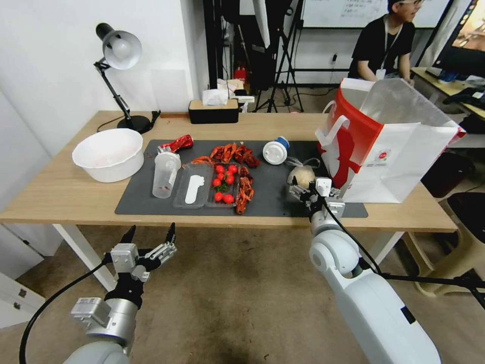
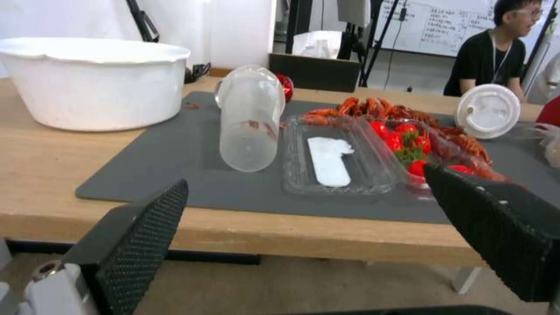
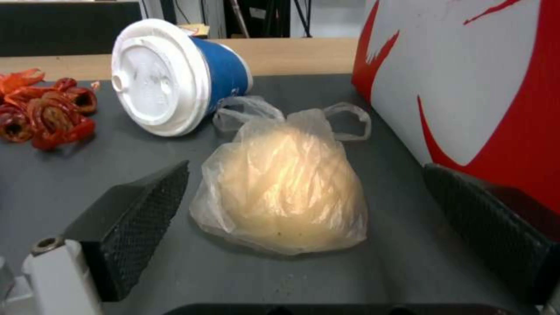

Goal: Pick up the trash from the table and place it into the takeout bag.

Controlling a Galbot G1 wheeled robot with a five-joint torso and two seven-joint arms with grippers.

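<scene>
My gripper will make the clear plastic bag [image 1: 301,176] pinch narrow and bulge past my fingers when I lift the bag, because the pale lump sags wide at its base.
On the table [image 1: 55,194], the clear plastic bag with a pale lump [image 1: 301,176] [image 3: 286,188] lies on the dark mat beside the takeout bag [image 1: 399,151] [image 3: 467,83]. My right gripper [image 1: 311,191] [image 3: 306,173] is open, low over the mat, with a finger on either side of the lump and touching nothing. The white-and-blue cup [image 1: 276,150] [image 3: 175,78] lies on its side behind it. A clear lidded cup [image 1: 165,174] [image 2: 250,118], a crushed red can [image 1: 177,143] and a pale round bowl [image 1: 108,154] [image 2: 93,81] sit to the left. My left gripper [image 1: 150,231] [image 2: 306,177] hangs open in front of the table's front edge.
A clear tray [image 1: 194,192] with cherry tomatoes [image 1: 223,183] and red crayfish shells [image 1: 235,153] lies mid-mat. A desk lamp [image 1: 119,55] and a black tissue box [image 1: 213,111] stand at the back. The takeout bag stands open close to my right gripper's right side.
</scene>
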